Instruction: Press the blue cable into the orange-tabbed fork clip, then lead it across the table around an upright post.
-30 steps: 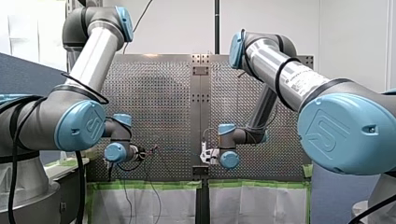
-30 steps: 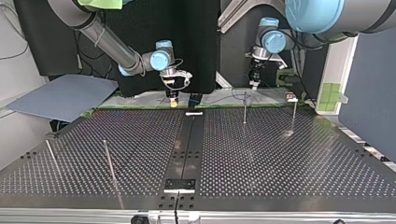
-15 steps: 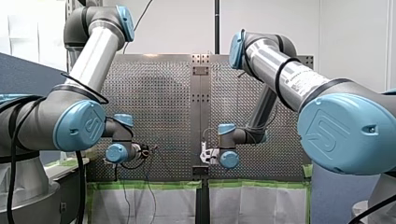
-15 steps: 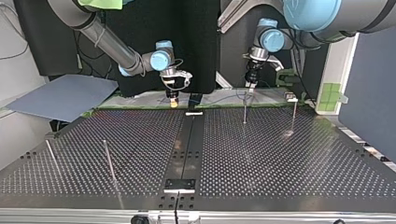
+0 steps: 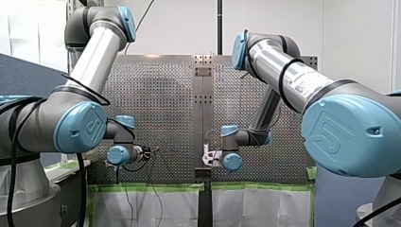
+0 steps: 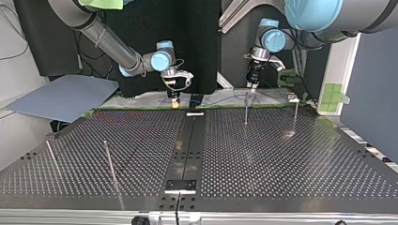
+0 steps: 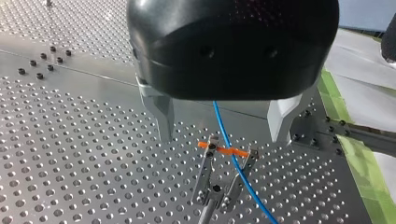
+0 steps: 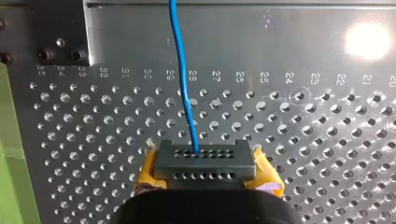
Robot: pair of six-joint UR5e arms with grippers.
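I expect the blue cable (image 8: pixel 180 58) to bend into a smooth sideways curve when I carry it, because it comes up from the black connector block (image 8: pixel 204 165) in a gentle bow.
In the left wrist view my left gripper (image 7: pixel 223 138) is open, its metal fingers (image 7: pixel 161 116) standing on either side of the blue cable (image 7: pixel 224 126). Just ahead of the fingers is the fork clip with its orange tab (image 7: pixel 223 150), and the cable crosses the tab between the two prongs. In the right wrist view my right gripper (image 8: pixel 205 169) is shut with its yellow pads (image 8: pixel 149 176) on a black connector block (image 8: pixel 205 156). The blue cable (image 8: pixel 184 84) leaves that block over the plate. In the top view my left gripper (image 6: pixel 252 85) hangs over the clip's stem (image 6: pixel 246 110).
Upright posts stand on the perforated table: one (image 6: pixel 295 115) at the top view's right beyond the clip, two (image 6: pixel 110 161) (image 6: pixel 52 157) at its left. A dark centre strip (image 6: pixel 187 145) divides the plate. Green tape (image 6: pixel 141 108) edges the side by the arms.
My left gripper has shifted a little toward the top view's left, over the fork clip. My right arm has not moved.
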